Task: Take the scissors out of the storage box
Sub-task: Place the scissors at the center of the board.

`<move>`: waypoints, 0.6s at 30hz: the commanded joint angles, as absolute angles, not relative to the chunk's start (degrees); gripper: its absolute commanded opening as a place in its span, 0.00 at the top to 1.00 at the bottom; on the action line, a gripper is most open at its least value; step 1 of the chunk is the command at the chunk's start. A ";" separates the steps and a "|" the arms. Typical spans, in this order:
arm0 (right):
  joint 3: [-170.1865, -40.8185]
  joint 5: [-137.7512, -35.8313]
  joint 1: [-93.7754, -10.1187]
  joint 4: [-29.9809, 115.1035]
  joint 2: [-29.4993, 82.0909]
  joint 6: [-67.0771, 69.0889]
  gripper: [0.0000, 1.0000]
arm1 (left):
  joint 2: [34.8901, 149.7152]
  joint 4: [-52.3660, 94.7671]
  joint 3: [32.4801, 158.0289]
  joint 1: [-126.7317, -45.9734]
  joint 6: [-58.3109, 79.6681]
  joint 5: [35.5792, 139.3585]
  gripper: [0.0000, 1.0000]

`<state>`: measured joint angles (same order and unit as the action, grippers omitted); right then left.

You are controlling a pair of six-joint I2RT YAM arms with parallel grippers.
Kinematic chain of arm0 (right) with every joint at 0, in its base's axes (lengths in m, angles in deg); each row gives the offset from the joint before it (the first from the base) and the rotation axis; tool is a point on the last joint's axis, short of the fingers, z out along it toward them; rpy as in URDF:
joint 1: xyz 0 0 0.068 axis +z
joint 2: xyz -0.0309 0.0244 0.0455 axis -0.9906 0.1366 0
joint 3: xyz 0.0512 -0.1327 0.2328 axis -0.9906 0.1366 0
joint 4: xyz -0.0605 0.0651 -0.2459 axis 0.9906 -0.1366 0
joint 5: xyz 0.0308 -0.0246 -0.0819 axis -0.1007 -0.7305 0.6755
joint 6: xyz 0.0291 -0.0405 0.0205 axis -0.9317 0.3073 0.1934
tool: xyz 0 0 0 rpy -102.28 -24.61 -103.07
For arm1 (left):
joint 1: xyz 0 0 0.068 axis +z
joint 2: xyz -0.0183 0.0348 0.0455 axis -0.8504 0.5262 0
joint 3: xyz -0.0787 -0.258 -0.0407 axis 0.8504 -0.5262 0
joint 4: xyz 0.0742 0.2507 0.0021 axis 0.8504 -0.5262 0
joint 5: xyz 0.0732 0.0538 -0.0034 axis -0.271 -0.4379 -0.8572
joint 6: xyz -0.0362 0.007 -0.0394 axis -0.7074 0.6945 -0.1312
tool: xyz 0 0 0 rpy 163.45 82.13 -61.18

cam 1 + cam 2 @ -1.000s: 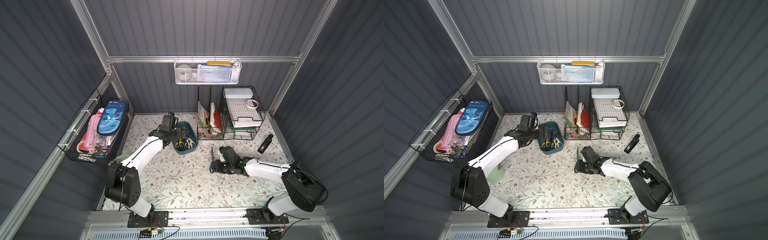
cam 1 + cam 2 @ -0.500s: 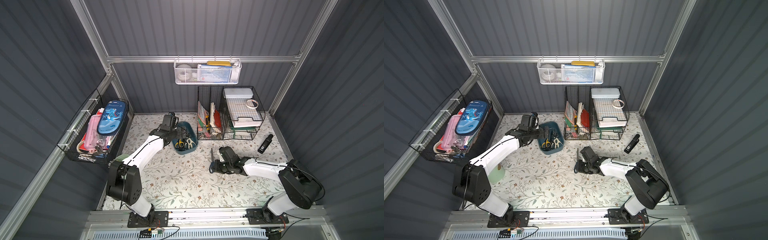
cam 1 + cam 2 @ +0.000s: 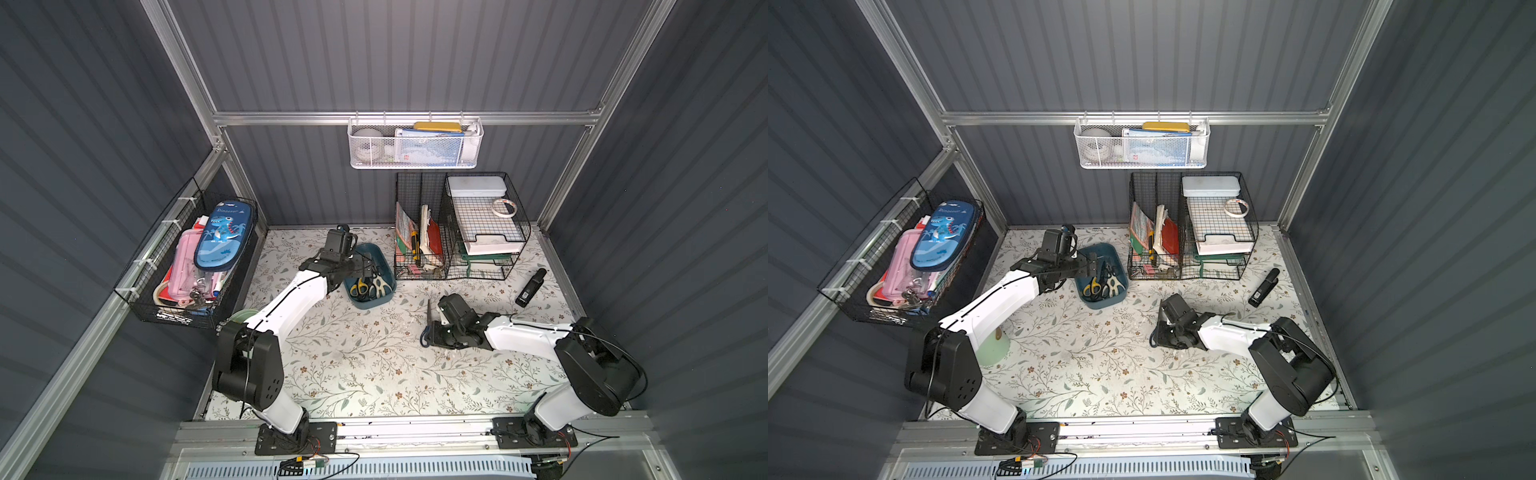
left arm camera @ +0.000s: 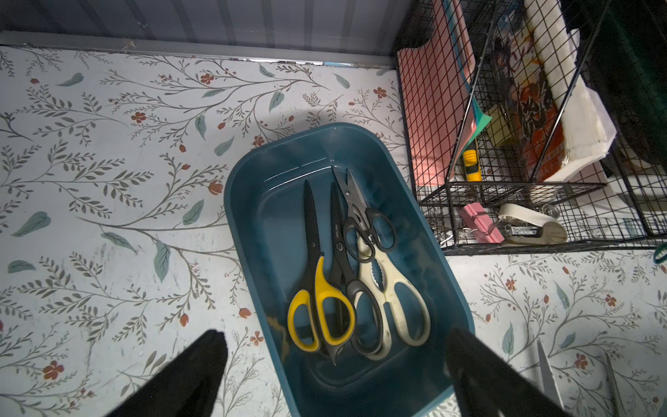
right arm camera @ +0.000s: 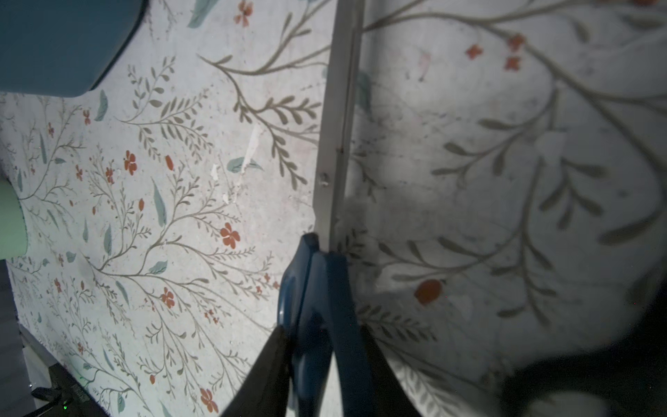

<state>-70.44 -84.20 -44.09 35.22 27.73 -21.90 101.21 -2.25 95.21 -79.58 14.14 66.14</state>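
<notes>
The small black scissors are lying on top of the cream-handled scissors [image 4: 366,251], so my left gripper should take the small black pair [image 4: 362,217] out first and then pass it over.
The teal storage box [image 4: 252,169] sits near the back wall, seen in both top views [image 3: 371,304] [image 3: 1101,304]. Several scissors lie in it: a yellow-and-black pair [image 4: 321,307], a long black-handled pair [image 4: 364,317], a cream-handled pair [image 4: 400,310] and a small black pair [image 4: 368,231]. My left gripper [image 4: 334,339] hovers open above the handle end of the box [image 3: 368,270]. Right of the box, low over the table, my right gripper [image 5: 323,332] is shut on the handles of the blue-handled scissors [image 5: 325,285], whose blade [image 3: 428,309] points toward the back.
A black wire organiser [image 3: 457,232] with papers stands just right of the box. A black stapler [image 3: 530,286] lies at the right. A wire basket [image 3: 191,257] hangs on the left wall and a white mesh basket [image 3: 415,143] on the back wall. A green pencil cup stands under the left arm.
My right gripper has stayed nearly in place, while the blade of the blue-handled scissors has swung slightly to the right. The left arm stays above the box.
</notes>
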 commanded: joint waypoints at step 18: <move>-76.24 -80.28 -44.79 19.80 29.87 -12.23 0.52 | 103.07 -3.28 96.44 -79.34 13.19 66.18 0.01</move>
